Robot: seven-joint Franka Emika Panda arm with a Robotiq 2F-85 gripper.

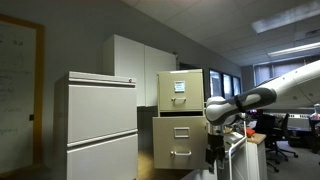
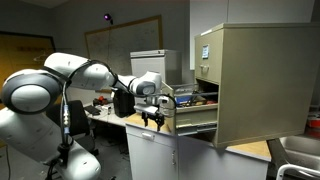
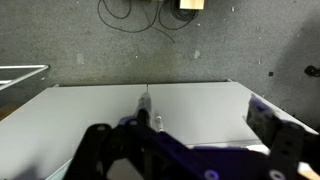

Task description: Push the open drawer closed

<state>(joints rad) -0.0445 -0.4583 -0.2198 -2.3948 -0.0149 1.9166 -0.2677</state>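
The plain drawer's front (image 1: pixel 181 143) is sticking out yet square with the top drawer (image 1: pixel 180 91), so I expect the drawer to slide straight back almost flush when I push.
The tan filing cabinet (image 1: pixel 180 120) stands in the middle of the room. Its top drawer carries a white card. The plain drawer (image 1: pixel 180 140) below it is pulled out, and its side and front also show in an exterior view (image 2: pixel 195 118). My gripper (image 2: pixel 152 120) hangs just in front of the drawer's front, pointing down, and also shows in an exterior view (image 1: pixel 214 152). In the wrist view the gripper (image 3: pixel 205 110) is open and empty over the white front of a low unit (image 3: pixel 100 110). The drawer is out of the wrist view.
A wide white cabinet (image 1: pixel 100 125) stands beside the tan one. A low white unit (image 2: pixel 160 155) sits under my gripper. Desks and office chairs (image 1: pixel 275 135) stand behind the arm. A grey carpeted floor with cables (image 3: pixel 130 20) faces the wrist camera.
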